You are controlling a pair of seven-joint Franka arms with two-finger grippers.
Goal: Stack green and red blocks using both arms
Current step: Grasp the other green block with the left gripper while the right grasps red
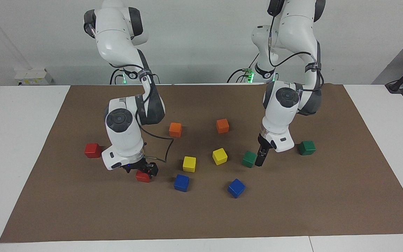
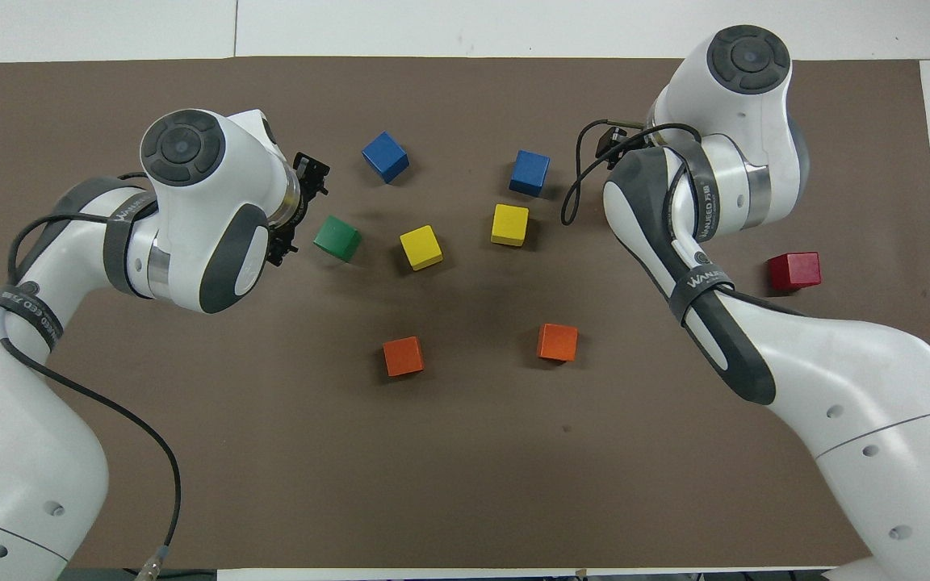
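I can see that my left gripper's open fingers line up with the green cube's sides, so I go on moving toward that cube until the fingers are on either side of it, then close them.
One red cube lies on the brown mat. My right gripper is low over it, open, with a finger on either side. The arm hides this cube in the overhead view. The other red cube sits alone toward the right arm's end. My left gripper is low, close beside a green cube, not around it, with its fingers apart. The second green cube sits alone toward the left arm's end and is hidden under the left arm in the overhead view.
Two yellow cubes lie between the grippers. Two blue cubes lie farther from the robots. Two orange cubes lie nearer to them.
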